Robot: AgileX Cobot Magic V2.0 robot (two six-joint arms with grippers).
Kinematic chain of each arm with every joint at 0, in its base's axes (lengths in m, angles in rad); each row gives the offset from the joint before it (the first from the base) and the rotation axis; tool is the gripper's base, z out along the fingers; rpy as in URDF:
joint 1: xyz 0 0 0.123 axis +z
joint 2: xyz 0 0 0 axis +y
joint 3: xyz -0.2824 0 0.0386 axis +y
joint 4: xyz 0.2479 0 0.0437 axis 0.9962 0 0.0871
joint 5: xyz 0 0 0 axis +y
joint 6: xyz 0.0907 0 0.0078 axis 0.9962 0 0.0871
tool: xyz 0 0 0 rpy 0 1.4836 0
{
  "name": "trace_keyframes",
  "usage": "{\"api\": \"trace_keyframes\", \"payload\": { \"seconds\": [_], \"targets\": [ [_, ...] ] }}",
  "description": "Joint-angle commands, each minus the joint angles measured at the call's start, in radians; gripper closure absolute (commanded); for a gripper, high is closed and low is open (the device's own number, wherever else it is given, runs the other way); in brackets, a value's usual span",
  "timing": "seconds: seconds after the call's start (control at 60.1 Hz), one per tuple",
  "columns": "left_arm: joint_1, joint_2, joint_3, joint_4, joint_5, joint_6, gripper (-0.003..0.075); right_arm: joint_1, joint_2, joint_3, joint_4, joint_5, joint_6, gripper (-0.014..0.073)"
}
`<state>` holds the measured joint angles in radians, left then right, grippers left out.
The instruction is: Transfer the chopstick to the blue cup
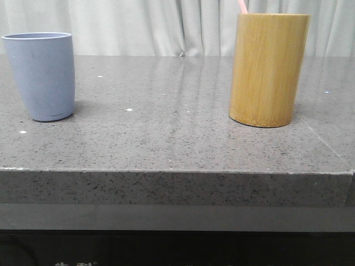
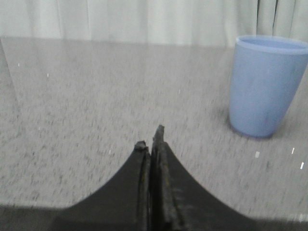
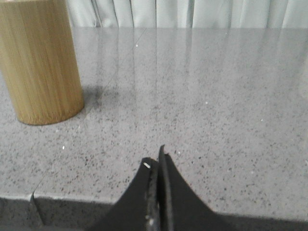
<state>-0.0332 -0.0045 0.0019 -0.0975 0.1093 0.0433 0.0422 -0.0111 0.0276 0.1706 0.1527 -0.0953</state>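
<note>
I should use my left gripper to bring the blue cup (image 1: 43, 78) close to the holder (image 1: 165, 113) before the transfer, because the cup stands far away from the chopstick's bamboo holder.
The blue cup (image 1: 41, 75) stands upright at the left of the grey stone table; the left wrist view has the same blue cup (image 2: 266, 85) ahead of the fingers and off to one side. A pale pink chopstick (image 1: 242, 6) pokes out of the top of the tall bamboo holder (image 1: 268, 69), which stands at the right; most of the stick is hidden inside. The bamboo holder (image 3: 39, 60) also appears in the right wrist view. My left gripper (image 2: 150, 139) is shut with nothing in it, low near the table's front edge. My right gripper (image 3: 156, 158) is likewise shut and empty.
The table (image 1: 166, 127) is speckled grey stone with a thick front edge (image 1: 166, 185). A pale curtain (image 1: 155, 25) hangs behind it. Bare tabletop lies between the two containers.
</note>
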Motion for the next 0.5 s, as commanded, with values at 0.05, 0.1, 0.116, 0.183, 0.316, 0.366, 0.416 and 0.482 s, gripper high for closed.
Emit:
{"api": "trace_keyframes", "payload": {
  "seconds": [0.05, 0.1, 0.116, 0.183, 0.316, 0.366, 0.416, 0.482],
  "targets": [
    [0.002, -0.025, -0.024, -0.138, -0.229, -0.019, 0.0739, -0.007, -0.019, -0.080, 0.009, -0.137, -0.011, 0.0681],
    [0.002, -0.025, -0.060, -0.143, -0.234, -0.019, 0.0739, -0.007, -0.019, -0.124, 0.009, -0.135, -0.011, 0.0681],
    [0.002, -0.023, -0.078, -0.143, -0.234, -0.019, 0.0739, -0.007, -0.019, -0.137, 0.009, -0.130, -0.011, 0.0681],
    [0.002, -0.021, -0.148, -0.140, -0.221, -0.019, 0.0739, -0.007, -0.019, -0.211, 0.009, -0.094, -0.011, 0.0681],
    [0.002, 0.030, -0.332, -0.058, -0.082, -0.019, 0.0739, -0.007, 0.028, -0.372, 0.012, 0.025, -0.010, 0.0678],
    [0.002, 0.071, -0.402, -0.021, -0.009, -0.019, 0.0739, -0.007, 0.059, -0.422, 0.026, 0.065, -0.010, 0.0678],
    [0.002, 0.122, -0.461, 0.002, 0.057, -0.019, 0.0739, -0.007, 0.103, -0.488, 0.041, 0.103, -0.010, 0.0678],
    [0.002, 0.208, -0.549, 0.019, 0.133, -0.019, 0.0739, -0.007, 0.175, -0.564, 0.061, 0.144, -0.010, 0.0678]
  ]
}}
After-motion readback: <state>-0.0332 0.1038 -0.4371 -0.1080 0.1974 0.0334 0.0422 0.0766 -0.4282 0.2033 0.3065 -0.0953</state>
